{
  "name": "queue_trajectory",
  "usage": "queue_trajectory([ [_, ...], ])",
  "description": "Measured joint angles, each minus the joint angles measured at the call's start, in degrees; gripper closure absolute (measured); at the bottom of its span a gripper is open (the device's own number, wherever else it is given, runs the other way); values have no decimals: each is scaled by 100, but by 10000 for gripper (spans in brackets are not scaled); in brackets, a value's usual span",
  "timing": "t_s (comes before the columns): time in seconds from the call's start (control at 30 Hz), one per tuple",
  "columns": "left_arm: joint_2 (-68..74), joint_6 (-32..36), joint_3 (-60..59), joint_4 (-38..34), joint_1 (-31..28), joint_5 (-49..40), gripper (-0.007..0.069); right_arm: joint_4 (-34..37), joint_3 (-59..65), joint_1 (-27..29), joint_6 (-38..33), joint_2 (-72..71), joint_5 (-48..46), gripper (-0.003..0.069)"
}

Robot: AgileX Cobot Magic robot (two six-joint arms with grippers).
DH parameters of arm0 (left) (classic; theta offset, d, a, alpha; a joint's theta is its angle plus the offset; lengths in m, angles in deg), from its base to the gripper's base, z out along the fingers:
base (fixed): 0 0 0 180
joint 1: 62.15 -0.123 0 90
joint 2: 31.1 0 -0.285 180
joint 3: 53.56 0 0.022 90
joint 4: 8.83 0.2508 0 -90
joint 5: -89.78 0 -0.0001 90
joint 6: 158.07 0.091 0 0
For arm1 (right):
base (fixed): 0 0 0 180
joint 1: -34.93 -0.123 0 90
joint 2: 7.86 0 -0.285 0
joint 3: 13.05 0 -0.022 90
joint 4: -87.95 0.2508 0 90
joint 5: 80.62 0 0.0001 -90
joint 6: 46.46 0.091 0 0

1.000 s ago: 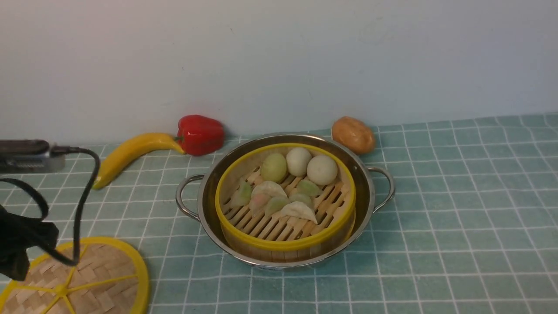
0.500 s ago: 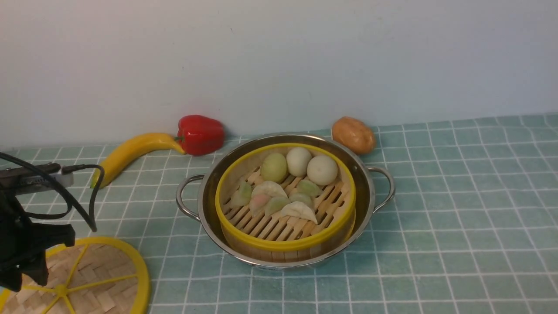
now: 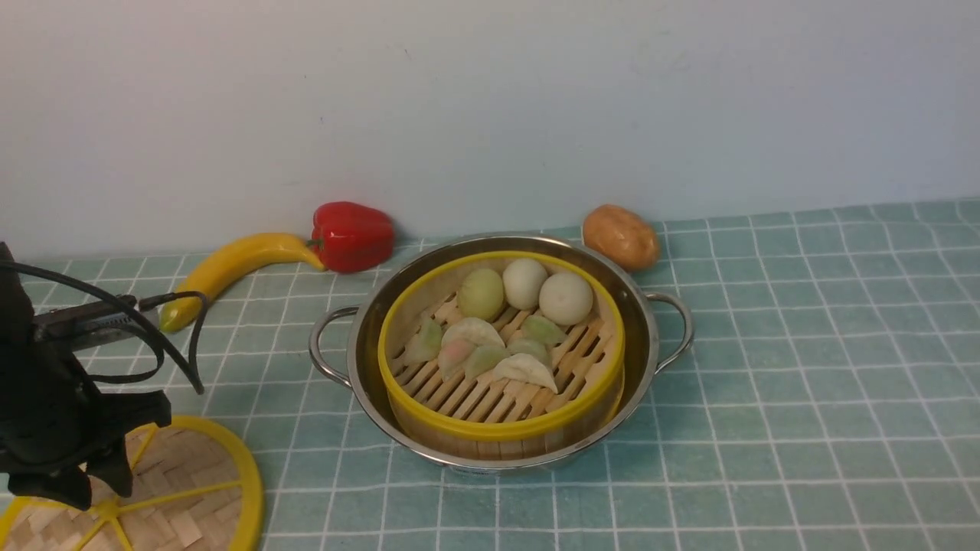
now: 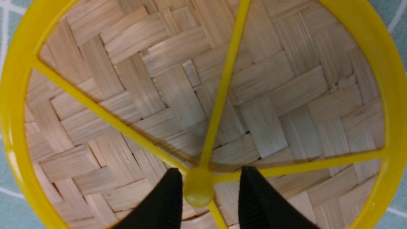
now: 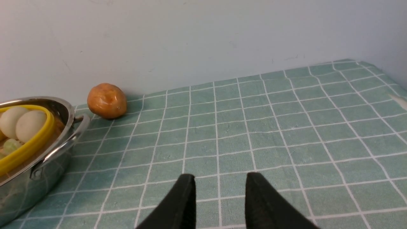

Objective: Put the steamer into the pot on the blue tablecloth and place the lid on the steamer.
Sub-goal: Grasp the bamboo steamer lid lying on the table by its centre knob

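Note:
I expect the lid's woven middle (image 3: 179, 462) to stay flat when I lift the lid by its hub, because yellow spokes (image 3: 184, 494) support the lid from its hub to its rim.
The steamer (image 3: 501, 428) with pale dumplings and buns sits inside the steel pot (image 3: 643, 337) on the blue tablecloth (image 3: 804, 383). The lid (image 3: 191, 474) lies flat on the cloth at the near left. My left gripper (image 3: 88, 490) hangs low over it. In the left wrist view the lid (image 4: 270, 95) fills the frame and my left gripper (image 4: 210, 168) is open, with its fingers on either side of the yellow hub (image 4: 198, 189). My right gripper (image 5: 220, 175) is open and empty above bare cloth, to the right of the pot (image 5: 47, 152) and steamer (image 5: 28, 149).
A banana (image 3: 230, 268) and a red pepper (image 3: 352, 236) lie by the back wall, left of the pot. A potato (image 3: 620, 236) lies behind the pot's right handle and also shows in the right wrist view (image 5: 106, 100). A black cable (image 3: 164, 348) loops from the left wrist.
My left gripper has come down and shifted right over the lid, closing in on its hub. The pot, steamer and lid have not moved.

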Motion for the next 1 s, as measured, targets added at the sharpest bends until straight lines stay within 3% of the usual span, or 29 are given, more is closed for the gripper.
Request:
queue_trajectory([
  [0.37, 338, -83, 7, 41, 0, -21, 386, 17, 0, 0, 0, 0, 0, 419],
  [0.5, 338, -89, 15, 64, 0, -82, 495, 17, 0, 0, 0, 0, 0, 419],
  [0.57, 338, -82, 31, 68, 0, -125, 510, 17, 0, 0, 0, 0, 0, 419],
  [1.0, 86, 398, 514, 51, 0, -428, 510, 17, 0, 0, 0, 0, 0, 419],
])
